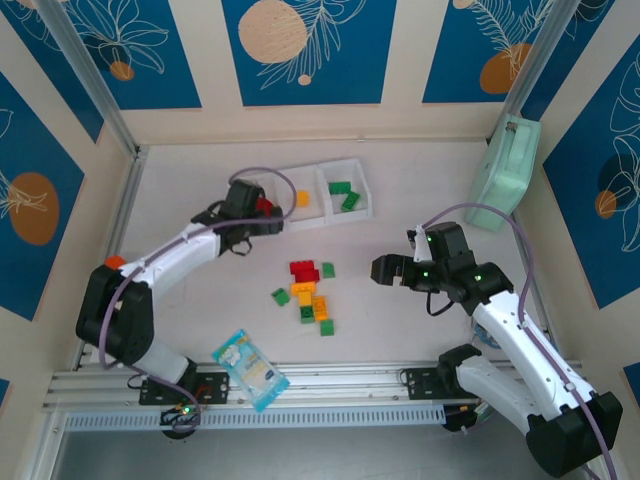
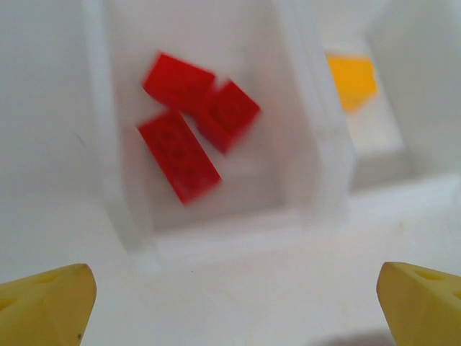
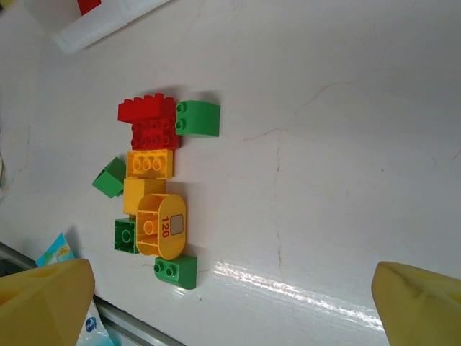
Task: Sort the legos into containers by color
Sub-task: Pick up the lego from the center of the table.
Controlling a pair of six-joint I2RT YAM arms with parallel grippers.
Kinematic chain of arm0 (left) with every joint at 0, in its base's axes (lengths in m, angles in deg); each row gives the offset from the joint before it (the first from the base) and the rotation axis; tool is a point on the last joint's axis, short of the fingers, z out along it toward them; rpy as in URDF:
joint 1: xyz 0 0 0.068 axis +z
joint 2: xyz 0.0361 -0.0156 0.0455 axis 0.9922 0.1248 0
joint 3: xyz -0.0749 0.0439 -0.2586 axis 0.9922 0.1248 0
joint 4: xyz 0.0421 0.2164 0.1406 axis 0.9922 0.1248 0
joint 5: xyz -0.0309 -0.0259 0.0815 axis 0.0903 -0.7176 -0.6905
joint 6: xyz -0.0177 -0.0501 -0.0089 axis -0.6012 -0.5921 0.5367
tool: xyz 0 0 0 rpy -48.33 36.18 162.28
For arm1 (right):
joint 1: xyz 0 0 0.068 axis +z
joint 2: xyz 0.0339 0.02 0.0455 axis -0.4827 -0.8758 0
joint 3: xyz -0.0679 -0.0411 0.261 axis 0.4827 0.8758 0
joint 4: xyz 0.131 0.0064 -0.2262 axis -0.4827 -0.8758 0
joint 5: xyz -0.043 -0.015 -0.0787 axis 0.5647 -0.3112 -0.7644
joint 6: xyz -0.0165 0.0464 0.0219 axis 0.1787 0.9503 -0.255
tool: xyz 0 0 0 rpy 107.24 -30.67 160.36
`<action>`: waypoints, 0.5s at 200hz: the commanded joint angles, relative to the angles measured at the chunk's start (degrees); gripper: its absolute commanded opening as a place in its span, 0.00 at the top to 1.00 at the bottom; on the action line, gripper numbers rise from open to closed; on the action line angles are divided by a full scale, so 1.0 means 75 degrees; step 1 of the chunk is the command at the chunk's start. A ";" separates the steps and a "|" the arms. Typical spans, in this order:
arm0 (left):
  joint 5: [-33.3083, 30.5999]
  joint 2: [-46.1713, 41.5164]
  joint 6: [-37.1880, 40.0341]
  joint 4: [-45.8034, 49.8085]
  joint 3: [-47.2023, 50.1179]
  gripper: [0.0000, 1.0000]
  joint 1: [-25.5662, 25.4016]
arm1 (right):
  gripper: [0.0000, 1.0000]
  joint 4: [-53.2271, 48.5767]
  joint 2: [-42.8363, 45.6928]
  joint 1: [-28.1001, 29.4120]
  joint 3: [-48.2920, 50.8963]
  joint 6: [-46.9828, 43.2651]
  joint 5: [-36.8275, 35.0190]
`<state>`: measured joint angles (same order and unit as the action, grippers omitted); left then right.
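My left gripper keeps moving until its fingers are on both ends of the nearest loose red brick, as the way from the tray to the nearest loose red brick (image 1: 301, 266) is open.
The white three-compartment tray (image 1: 363, 186) lies at the back of the table. Its left compartment (image 2: 299, 144) holds three red bricks (image 2: 194, 122), the middle one an orange brick (image 2: 353, 81), and the right one two green bricks (image 1: 344, 193). My left gripper (image 1: 262, 210) hovers over the left compartment's near edge, open and empty (image 2: 234, 310). A cluster of loose red, yellow and green legos (image 1: 308, 295) sits mid-table, among them a rounded yellow piece marked 120 (image 3: 162, 225). To the right of the cluster, my right gripper (image 1: 395, 268) is open with nothing in it (image 3: 234, 303).
A mint-green case (image 1: 505, 175) leans at the back right corner. A blue-and-white snack packet (image 1: 250, 370) lies on the aluminium rail (image 1: 340, 385) at the near edge. Bare table stretches between the cluster and the right gripper.
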<state>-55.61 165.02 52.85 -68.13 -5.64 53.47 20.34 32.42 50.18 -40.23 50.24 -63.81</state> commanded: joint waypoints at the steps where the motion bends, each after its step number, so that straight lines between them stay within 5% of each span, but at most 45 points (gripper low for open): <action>1: -0.0198 -0.0291 -0.0725 -0.0174 0.0466 0.01 -0.0619 | 0.01 -0.0080 -0.0081 0.0017 -0.0080 -0.0053 -0.0061; 54: -0.0660 -0.0259 -0.2243 -0.0619 0.1261 0.01 -0.2003 | 0.01 -0.0014 -0.0199 -0.0006 -0.0147 -0.0071 -0.0181; 100: -0.0718 0.0873 -0.2885 -0.0722 0.0706 0.01 -0.2371 | 0.01 0.0071 -0.0311 -0.0052 -0.0043 -0.0113 -0.0006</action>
<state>-60.14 167.69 35.38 -70.84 1.80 36.46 20.80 30.46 50.16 -40.25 50.22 -64.80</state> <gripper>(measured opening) 0.996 0.991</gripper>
